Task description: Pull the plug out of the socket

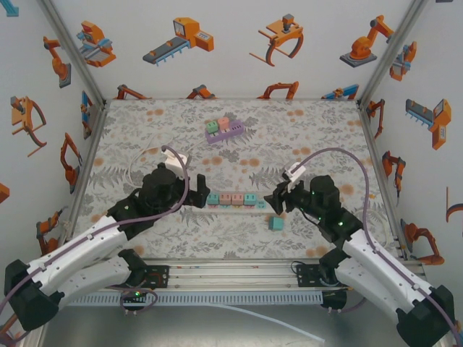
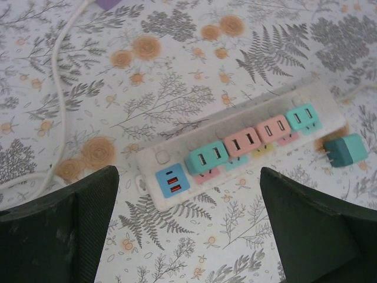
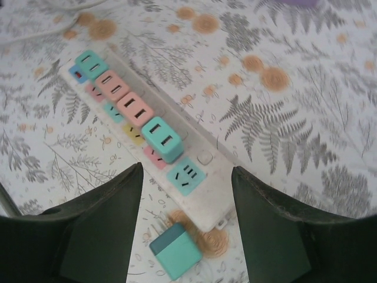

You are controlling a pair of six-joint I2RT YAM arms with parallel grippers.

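Note:
The white power strip lies unheld under the end teal plug (image 3: 163, 140), so my left gripper should steady the blue USB end (image 2: 172, 180) before my right gripper pulls the teal plug.
A white power strip (image 1: 231, 200) lies at mid-table with two teal and two pink plugs in a row on it. In the left wrist view the strip (image 2: 159, 158) runs diagonally, with a teal plug (image 2: 206, 157) nearest its blue USB end. The right wrist view has the end teal plug (image 3: 162, 139) beside an empty teal socket (image 3: 185, 175). A loose teal plug (image 1: 275, 223) (image 2: 346, 150) (image 3: 175, 252) lies on the mat off the strip's right end. My left gripper (image 1: 197, 189) (image 2: 188, 236) hangs open near the strip's left end. My right gripper (image 1: 278, 200) (image 3: 187, 218) is open above the loose plug, holding nothing.
A purple base with coloured blocks (image 1: 223, 130) stands further back. A white cable (image 2: 57, 88) lies at the left. Printed walls (image 1: 65, 130) close in the table on three sides.

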